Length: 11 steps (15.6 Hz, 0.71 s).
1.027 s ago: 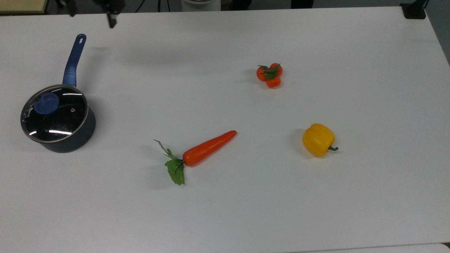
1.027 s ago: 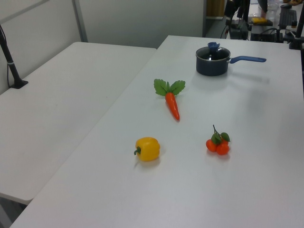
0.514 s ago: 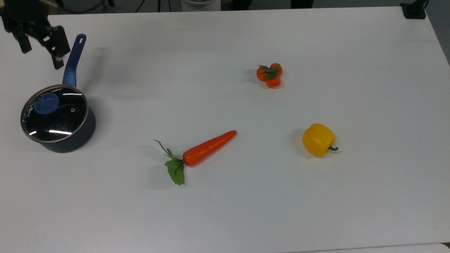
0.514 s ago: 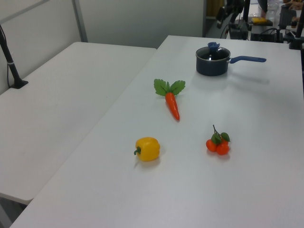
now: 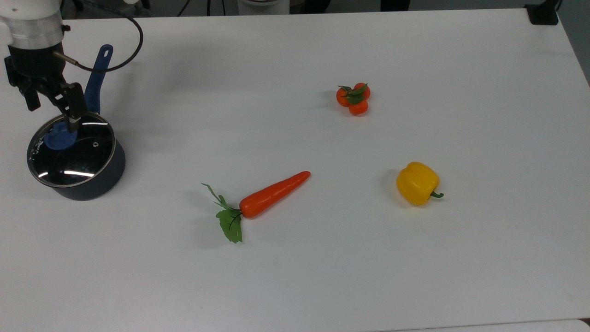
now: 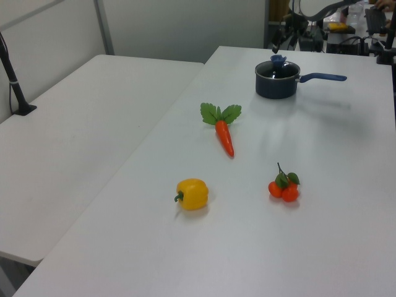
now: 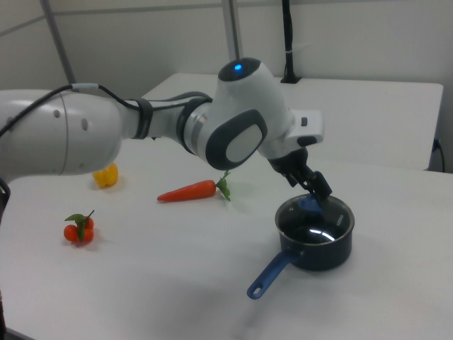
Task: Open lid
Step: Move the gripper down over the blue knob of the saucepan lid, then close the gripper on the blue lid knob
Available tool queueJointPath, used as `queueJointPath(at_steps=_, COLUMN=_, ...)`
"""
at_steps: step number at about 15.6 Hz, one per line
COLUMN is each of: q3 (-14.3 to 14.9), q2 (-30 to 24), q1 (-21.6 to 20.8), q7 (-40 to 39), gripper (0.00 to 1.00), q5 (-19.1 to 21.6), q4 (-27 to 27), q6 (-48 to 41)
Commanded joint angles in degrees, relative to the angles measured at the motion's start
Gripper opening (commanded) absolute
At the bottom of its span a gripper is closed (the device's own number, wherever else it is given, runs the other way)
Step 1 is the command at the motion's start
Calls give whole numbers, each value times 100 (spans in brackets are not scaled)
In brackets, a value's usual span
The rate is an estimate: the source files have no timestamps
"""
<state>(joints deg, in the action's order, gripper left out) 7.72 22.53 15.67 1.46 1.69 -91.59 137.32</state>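
Note:
The blue knob (image 6: 278, 60) sits at the middle of the lid (image 6: 276, 70), so the lid will come away in one piece and the saucepan will stay behind when the robot lifts.
The lid (image 5: 76, 154), clear glass with a metal rim and a blue knob (image 5: 57, 138), sits closed on a dark saucepan (image 5: 106, 177) at the top view's left. The pan's long blue handle (image 5: 97, 74) points toward the table's far edge. My gripper (image 5: 52, 114) hangs open just above the knob, with one finger (image 5: 73, 113) over the lid's rim. In the right view the gripper (image 7: 309, 185) is right over the knob (image 7: 308, 205) of the lid (image 7: 315, 221), with nothing held. In the left view the saucepan (image 6: 276, 83) stands at the far end of the table.
On the white table (image 5: 322, 276) lie a toy carrot (image 5: 272, 194) at the middle, a cluster of small tomatoes (image 5: 353, 99) further back and a yellow bell pepper (image 5: 417, 183) at the top view's right. The arm's cable (image 5: 124, 55) loops above the pan handle.
The gripper has come from the table's far edge in the top view down toward the saucepan and now hangs over the lid's knob. The lid and pan have not moved.

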Motion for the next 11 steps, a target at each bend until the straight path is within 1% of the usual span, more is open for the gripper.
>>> queueJointPath(at_steps=1, q3=-16, q2=182, q1=23, q7=48, gripper=100, q5=69, q4=80, q6=295)
queueJointPath(at_steps=4, q3=-16, q2=261, q1=50, q7=48, gripper=100, q5=60, q4=62, q6=384)
queueJointPath(at_steps=5, q3=-16, q2=287, q1=58, q7=48, gripper=99, q5=68, q4=62, q6=384)
queueJointPath(at_steps=6, q3=-16, q2=339, q1=59, q7=48, gripper=95, q5=60, q4=62, q6=392)
queueJointPath(at_steps=10, q3=-24, q2=384, q1=41, q7=56, gripper=92, q5=60, q4=36, q6=533)
queueJointPath(at_steps=11, q3=-25, q2=384, q1=41, q7=56, gripper=89, q5=51, q4=9, q6=550)
